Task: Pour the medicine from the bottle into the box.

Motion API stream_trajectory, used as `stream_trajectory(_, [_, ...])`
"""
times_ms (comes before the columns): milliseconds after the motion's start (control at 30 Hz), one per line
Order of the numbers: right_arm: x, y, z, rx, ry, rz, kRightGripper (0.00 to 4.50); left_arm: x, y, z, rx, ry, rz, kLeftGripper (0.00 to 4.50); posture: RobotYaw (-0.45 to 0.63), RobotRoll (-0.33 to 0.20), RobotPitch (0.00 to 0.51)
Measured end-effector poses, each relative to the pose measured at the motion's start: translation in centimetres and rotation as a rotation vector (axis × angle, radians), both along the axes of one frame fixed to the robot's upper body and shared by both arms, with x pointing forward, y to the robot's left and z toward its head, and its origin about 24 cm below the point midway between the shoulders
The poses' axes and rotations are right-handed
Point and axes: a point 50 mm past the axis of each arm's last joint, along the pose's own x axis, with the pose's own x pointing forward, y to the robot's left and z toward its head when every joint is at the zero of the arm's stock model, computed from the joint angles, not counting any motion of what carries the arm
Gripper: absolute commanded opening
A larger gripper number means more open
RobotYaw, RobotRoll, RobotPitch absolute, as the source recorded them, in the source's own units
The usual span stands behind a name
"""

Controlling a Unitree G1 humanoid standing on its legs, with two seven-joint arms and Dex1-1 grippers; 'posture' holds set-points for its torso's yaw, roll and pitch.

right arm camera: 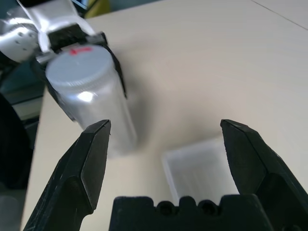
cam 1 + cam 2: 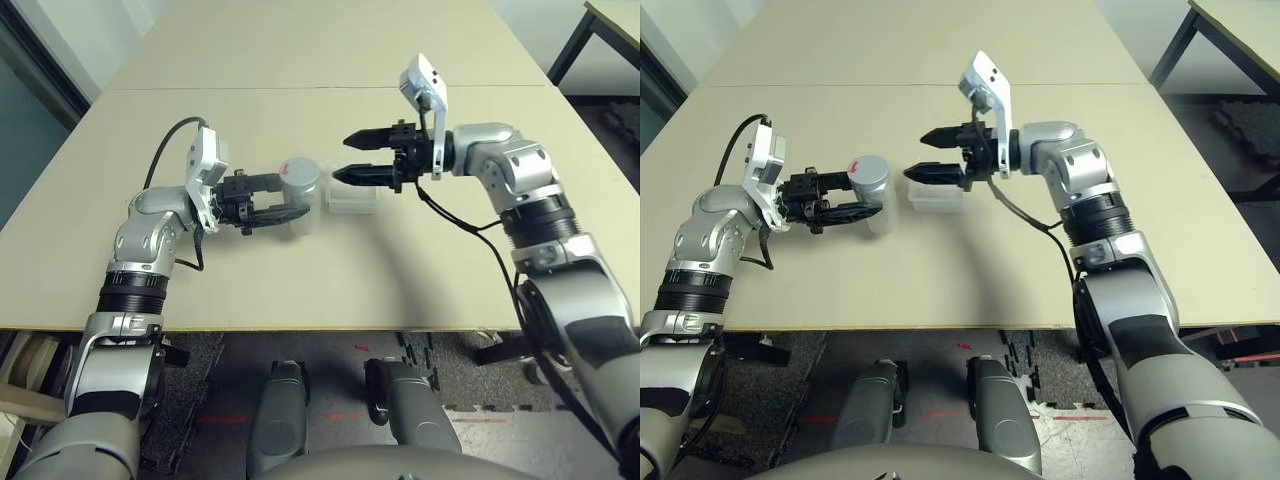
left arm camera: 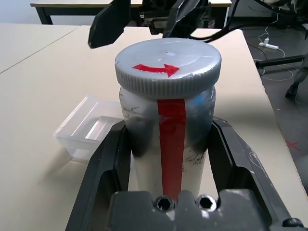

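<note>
The bottle's top has an even rim all the way around it, so the round grey cap will come off in one piece when my right gripper lifts it.
The silver-grey bottle stands upright on the table with its round grey cap on; a red strip runs down its side. My left gripper is shut on the bottle's body, one finger on each side. Just right of the bottle lies the clear plastic box, also seen as the box below the right fingers. My right gripper hovers open above the box, its tips pointing at the bottle's cap and touching nothing. The medicine is hidden.
The beige table has free surface all round the two things. Its front edge runs close to my body. A seam to a second table lies beyond. A dark-legged table stands at the far right.
</note>
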Motion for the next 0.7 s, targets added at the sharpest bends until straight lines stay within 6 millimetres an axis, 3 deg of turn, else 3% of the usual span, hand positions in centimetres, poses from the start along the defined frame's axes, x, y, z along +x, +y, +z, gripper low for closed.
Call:
stream_trajectory(233, [-0.2, -0.2, 0.7, 0.011, 0.018, 0.023, 4.50, 0.1, 0.3, -0.4, -0.003, 0.019, 0.007, 2.49, 0.04, 0.000, 0.127])
stream_trajectory(400, [-1.3, 2.1, 2.1, 0.054, -0.008, 0.128, 4.50, 0.2, 0.2, -0.3, -0.003, 0.012, 0.005, 2.49, 0.04, 0.000, 0.129])
stream_trajectory(700, [-2.0, 5.3, 2.3, 0.092, -0.015, 0.207, 4.50, 0.2, 0.2, -0.2, -0.003, 0.010, 0.006, 2.49, 0.05, 0.000, 0.132])
